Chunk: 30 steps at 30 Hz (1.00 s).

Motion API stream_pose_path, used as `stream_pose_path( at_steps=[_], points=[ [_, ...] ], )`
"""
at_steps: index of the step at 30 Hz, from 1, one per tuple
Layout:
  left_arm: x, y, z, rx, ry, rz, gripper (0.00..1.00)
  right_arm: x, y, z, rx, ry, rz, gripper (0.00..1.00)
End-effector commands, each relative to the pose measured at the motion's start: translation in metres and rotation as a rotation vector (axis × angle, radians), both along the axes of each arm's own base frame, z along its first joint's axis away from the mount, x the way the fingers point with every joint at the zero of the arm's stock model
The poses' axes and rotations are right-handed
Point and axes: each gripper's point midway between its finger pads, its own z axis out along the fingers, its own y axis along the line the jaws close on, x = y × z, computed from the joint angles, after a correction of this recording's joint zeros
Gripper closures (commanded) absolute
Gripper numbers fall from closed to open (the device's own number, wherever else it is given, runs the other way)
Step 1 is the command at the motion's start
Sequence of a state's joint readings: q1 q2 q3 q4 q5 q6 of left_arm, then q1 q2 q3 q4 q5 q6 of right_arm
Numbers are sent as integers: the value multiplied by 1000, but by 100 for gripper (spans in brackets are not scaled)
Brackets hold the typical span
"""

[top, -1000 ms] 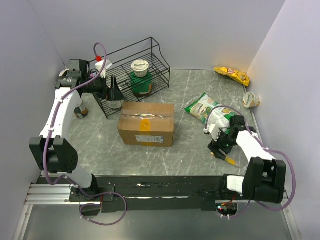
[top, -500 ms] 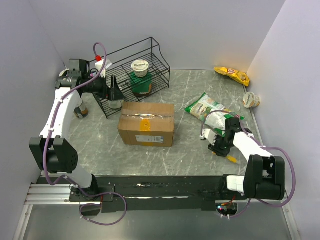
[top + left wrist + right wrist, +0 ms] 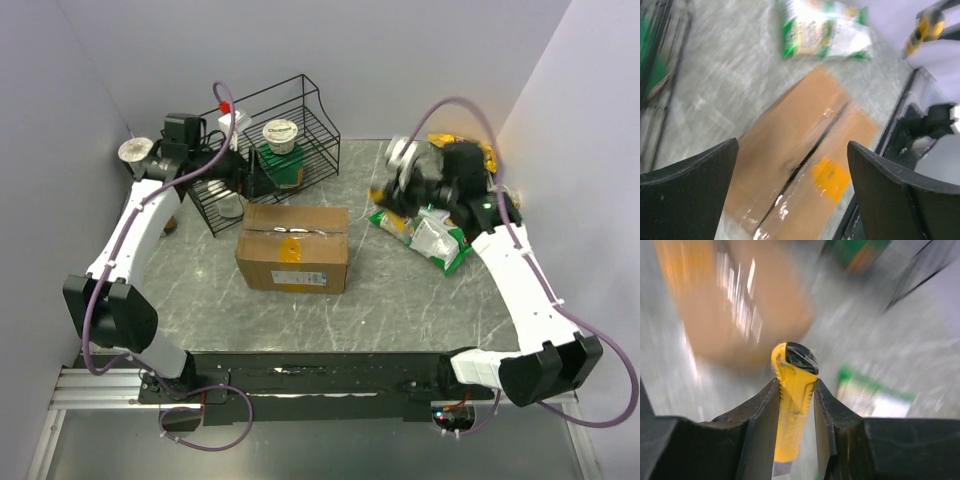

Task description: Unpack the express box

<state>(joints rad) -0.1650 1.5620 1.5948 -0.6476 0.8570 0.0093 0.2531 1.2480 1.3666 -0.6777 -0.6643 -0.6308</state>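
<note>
My right gripper has the utility knife's blade end [image 3: 783, 468] lying back between its fingers. My left gripper should hold the knife while my right gripper takes its rear end [image 3: 795, 358].
The express box [image 3: 293, 247], a brown carton with a taped seam and an orange label, lies shut in the middle of the table. My left gripper [image 3: 258, 178] hangs open just behind its back left corner, by the wire rack. In the left wrist view the box [image 3: 805, 165] and its label [image 3: 830, 176] lie below the wide-apart left gripper [image 3: 792, 145]. My right gripper [image 3: 388, 190] is raised over the snack bag, right of the box. In the right wrist view the right gripper [image 3: 795, 385] is shut on a yellow utility knife [image 3: 791, 400], with the blurred box [image 3: 740, 305] beyond.
A black wire rack [image 3: 300, 130] with a lidded cup [image 3: 282, 134] in it stands behind the box. A green and white snack bag [image 3: 432, 235] lies at the right, a yellow bag [image 3: 488, 155] at the back right. A small cup [image 3: 133, 152] sits far left.
My right gripper shut on the yellow knife at the near right of the table, then lifted it up and back toward the box. The left gripper shifted right along the rack.
</note>
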Motion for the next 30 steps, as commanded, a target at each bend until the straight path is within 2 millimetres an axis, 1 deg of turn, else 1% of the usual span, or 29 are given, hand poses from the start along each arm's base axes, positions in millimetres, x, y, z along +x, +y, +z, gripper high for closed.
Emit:
stream_pose_path(
  at_steps=[1, 2, 3, 4, 5, 6, 7, 8, 9, 10, 11, 12, 13, 14, 15, 16, 17, 19, 20, 21, 26, 27, 28, 29, 30],
  points=[
    [-20, -37, 73, -240, -190, -111, 2, 24, 35, 106, 470, 43, -96, 100],
    [-23, -42, 79, -270, -205, -128, 2, 27, 38, 119, 517, 45, -98, 100],
    [-26, -49, 91, -306, -269, -165, 1, 36, 44, 121, 551, 78, -94, 100],
    [-29, -55, 99, -341, -261, -174, 2, 37, 48, 143, 620, 74, -81, 100],
    [-29, -59, 102, -354, -263, -183, 2, 43, 50, 145, 641, 89, -83, 100],
    [-28, -65, 104, -366, -257, -192, 2, 51, 48, 149, 664, 73, -127, 100],
    [-27, -68, 109, -384, -257, -186, 2, 53, 53, 154, 677, 65, -155, 100],
    [-28, -72, 111, -387, -263, -188, 3, 57, 51, 157, 688, 46, -201, 100],
    [-30, -80, 112, -385, -272, -198, 3, 62, 50, 159, 700, 23, -240, 100],
    [-29, -84, 108, -365, -284, -197, 4, 71, 46, 157, 711, -6, -317, 100],
    [-28, -88, 109, -357, -297, -193, 5, 71, 44, 165, 731, -42, -350, 100],
    [-31, -95, 109, -352, -301, -201, 5, 75, 41, 167, 743, -60, -386, 100],
    [-31, -98, 109, -350, -313, -200, 6, 80, 35, 170, 762, -75, -446, 100],
    [-27, -101, 109, -345, -320, -178, 7, 79, 39, 171, 770, -70, -449, 100],
    [-30, -109, 111, -341, -329, -184, 7, 80, 39, 173, 779, -70, -459, 100],
    [-27, -112, 109, -322, -352, -175, 8, 79, 40, 178, 796, -69, -465, 100],
    [-21, -114, 106, -301, -349, -128, 9, 79, 40, 180, 808, -76, -489, 100],
    [-25, -125, 106, -292, -368, -158, 11, 78, 43, 184, 822, -73, -490, 100],
    [-22, -127, 106, -284, -372, -138, 12, 79, 41, 186, 829, -81, -514, 100],
    [-25, -133, 107, -282, -382, -139, 12, 76, 45, 187, 833, -78, -506, 100],
    [-12, -138, 110, -259, -411, -25, 16, 72, 50, 191, 859, -66, -519, 100],
    [-7, -138, 104, -231, -403, 20, 18, 70, 51, 192, 865, -64, -517, 100],
    [-5, -138, 104, -222, -406, 37, 19, 69, 54, 192, 872, -51, -512, 100],
    [-3, -140, 103, -215, -412, 44, 21, 67, 54, 193, 873, -49, -510, 100],
    [5, -137, 102, -195, -427, 89, 25, 66, 56, 191, 875, -38, -512, 100]
  ],
)
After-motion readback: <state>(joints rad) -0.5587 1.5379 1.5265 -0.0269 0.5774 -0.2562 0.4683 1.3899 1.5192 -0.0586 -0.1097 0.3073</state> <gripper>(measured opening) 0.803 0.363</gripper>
